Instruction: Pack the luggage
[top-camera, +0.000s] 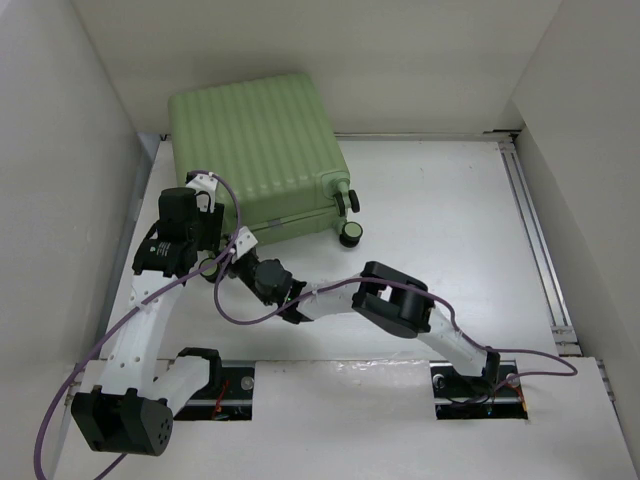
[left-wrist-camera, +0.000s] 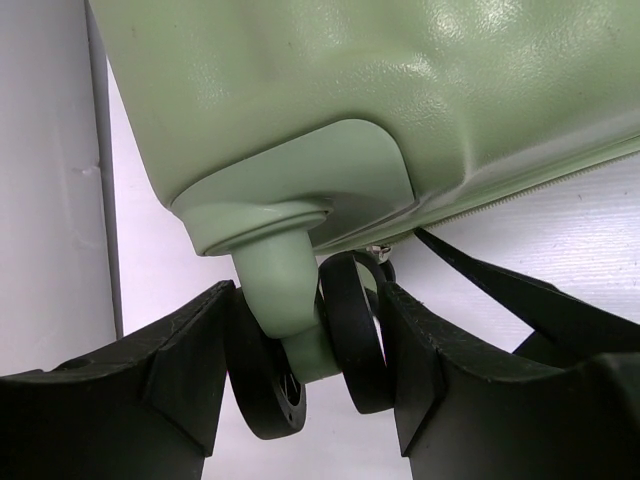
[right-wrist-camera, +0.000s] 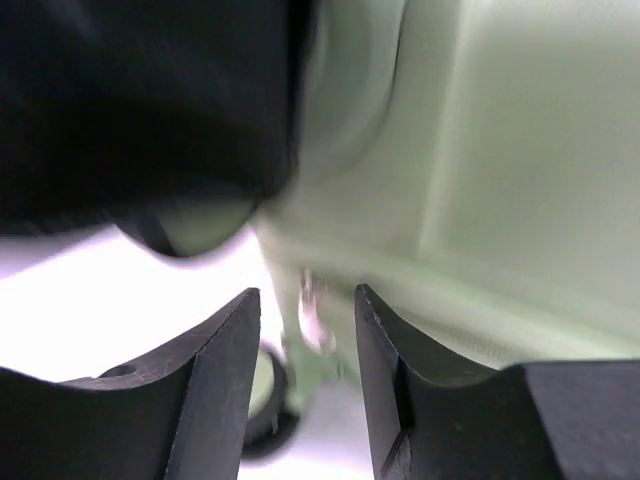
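The zipper pull (right-wrist-camera: 313, 315) dangles loose at the corner of the luggage, far across from the robot's right arm, so next the left gripper pulls the wheel (left-wrist-camera: 354, 332) closer before the right gripper pinches the zipper pull.
The pale green ribbed luggage (top-camera: 258, 150) lies closed at the back left, with two black-and-green wheels (top-camera: 351, 234) on its right end. My left gripper (top-camera: 199, 230) is at the near left corner. In the left wrist view it (left-wrist-camera: 310, 350) is shut on a twin caster wheel (left-wrist-camera: 352, 335), with both fingers pressing the black tyres. My right gripper (top-camera: 243, 240) is right beside it at the case's near edge. In the right wrist view it (right-wrist-camera: 308, 340) is open, with a blurred zipper pull (right-wrist-camera: 315, 318) on the green shell (right-wrist-camera: 500, 170) between its fingers.
White walls enclose the table on the left, back and right. A metal rail (top-camera: 535, 240) runs along the right side. A purple cable (top-camera: 240, 315) loops between the two arms. A dark blurred mass (right-wrist-camera: 140, 100) fills the upper left of the right wrist view.
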